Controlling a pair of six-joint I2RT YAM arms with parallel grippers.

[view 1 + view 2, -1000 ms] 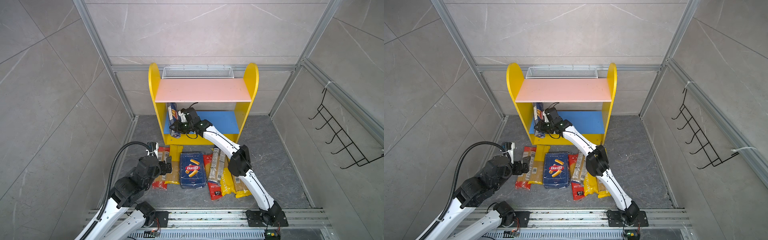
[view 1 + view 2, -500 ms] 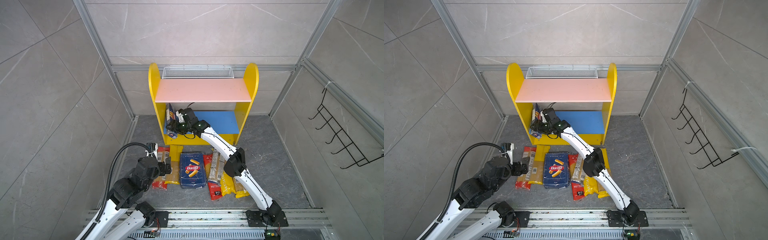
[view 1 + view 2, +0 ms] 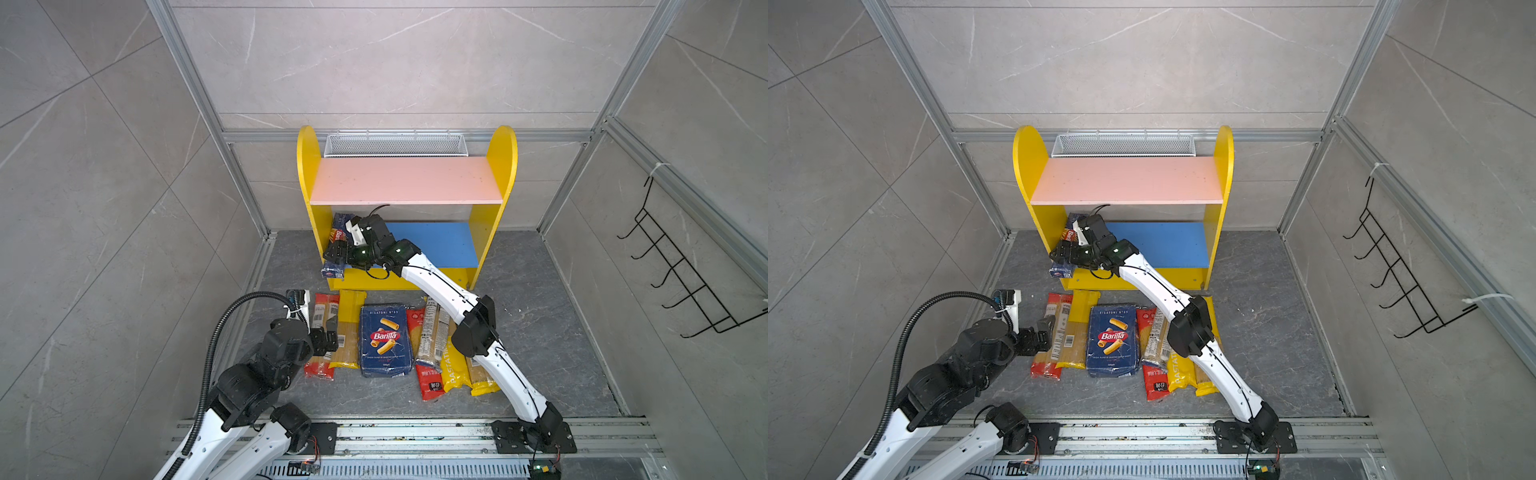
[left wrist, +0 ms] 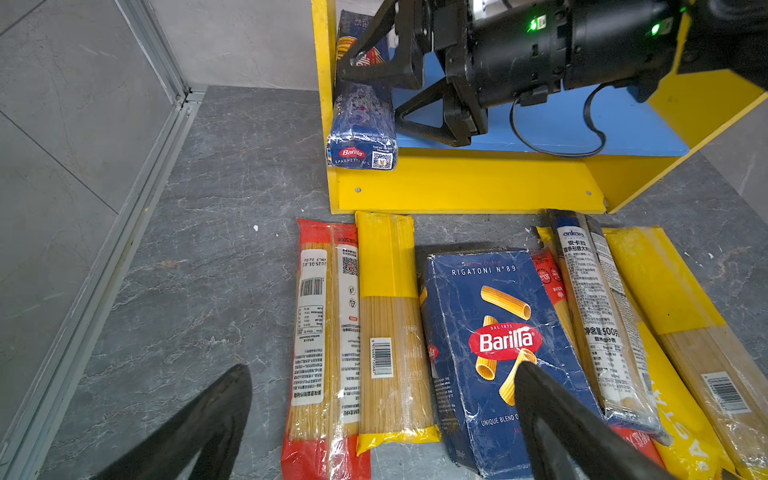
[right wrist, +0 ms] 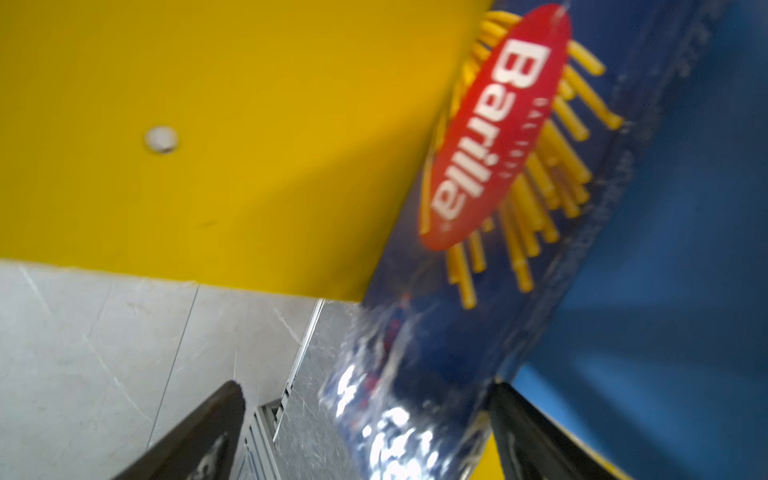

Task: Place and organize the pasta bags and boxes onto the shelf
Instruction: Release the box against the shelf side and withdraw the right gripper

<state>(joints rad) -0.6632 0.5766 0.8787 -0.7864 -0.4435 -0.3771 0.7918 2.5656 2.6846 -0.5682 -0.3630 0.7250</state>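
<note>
The spaghetti box (image 4: 361, 120) lies along the yellow side panel, so the robot's right gripper should keep going to the blue-ended bag (image 4: 605, 324) above its neighbours and close across it.
The shelf (image 3: 405, 180) stands at the back, its blue lower board (image 3: 436, 245) partly bare. A long dark-blue Barilla spaghetti box (image 3: 332, 272) (image 4: 361, 124) lies at that board's left end against the yellow side panel (image 5: 208, 124), its front end past the edge. My right gripper (image 3: 336, 253) (image 5: 365, 390) is open astride the box (image 5: 498, 166), with a gap at one finger. The rigatoni pack (image 3: 384, 338) (image 4: 498, 332) and several spaghetti bags lie on the floor. My left gripper (image 3: 328, 332) (image 4: 382, 370) hangs open and empty over a red-ended bag (image 4: 320, 332) and a yellow-ended bag (image 4: 388, 324).
More bags (image 3: 453, 370) lie right of the rigatoni pack, partly under the right arm. A white mesh basket (image 3: 395, 145) sits behind the pink board. A black wire hook rack (image 3: 681, 282) hangs on the right wall. Metal rails run along the front.
My right gripper has moved left along the lower board and opened, letting go of the spaghetti box, which now rests against the left side panel. The left arm has drawn back slightly toward the front left.
</note>
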